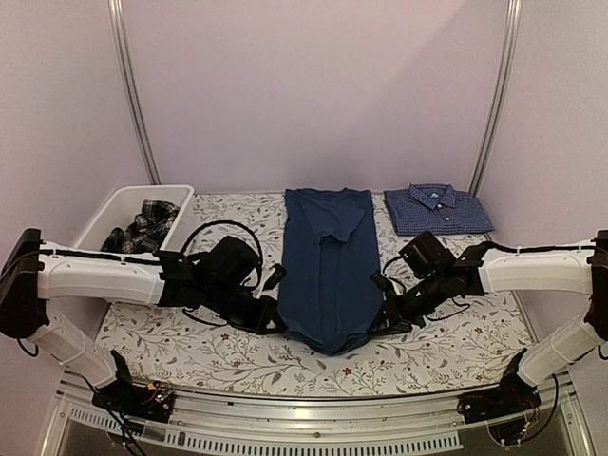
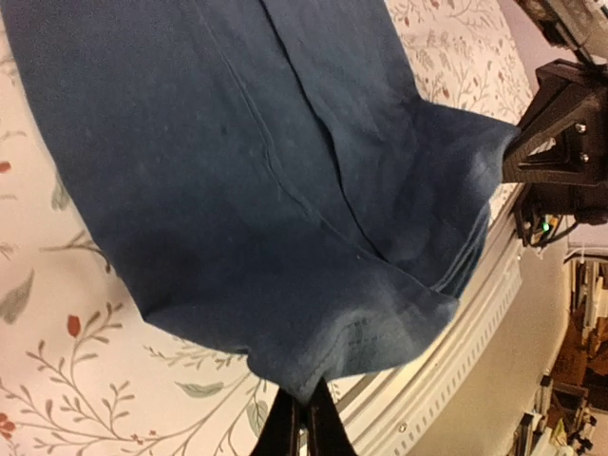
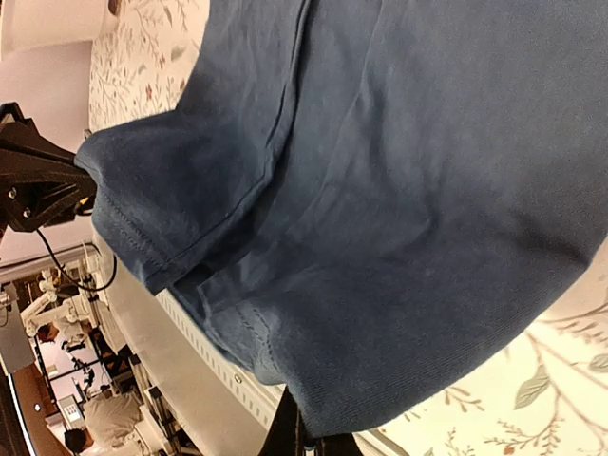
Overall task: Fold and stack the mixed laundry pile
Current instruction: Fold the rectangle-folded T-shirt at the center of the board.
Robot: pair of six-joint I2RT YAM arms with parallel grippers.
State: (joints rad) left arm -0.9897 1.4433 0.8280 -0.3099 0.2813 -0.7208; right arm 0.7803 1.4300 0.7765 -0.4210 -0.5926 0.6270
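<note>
My grippers are holding both gripped [image 1: 330,342] near corners of the dark blue T-shirt level, and the T-shirt's strip is straight. My right gripper should keep moving its corner outward and let go past the strip's middle [image 1: 331,249].
The dark blue T-shirt [image 1: 328,266] lies lengthwise down the middle of the floral tablecloth, its sides folded in to a narrow strip. My left gripper [image 1: 276,323] is shut on its near left corner, seen in the left wrist view [image 2: 302,404]. My right gripper [image 1: 376,328] is shut on its near right corner, seen in the right wrist view [image 3: 309,432]. Both corners are lifted a little off the cloth. The blue-and-white check shirt [image 1: 437,209] lies folded at the back right. The black-and-white plaid piece [image 1: 142,226] lies crumpled in the white tub.
The white plastic tub [image 1: 114,204] stands at the back left. The floral tablecloth [image 1: 456,351] covers the table. The table's metal front rail [image 1: 313,418] runs close below the shirt's hem. Black cables loop by the left wrist [image 1: 214,233].
</note>
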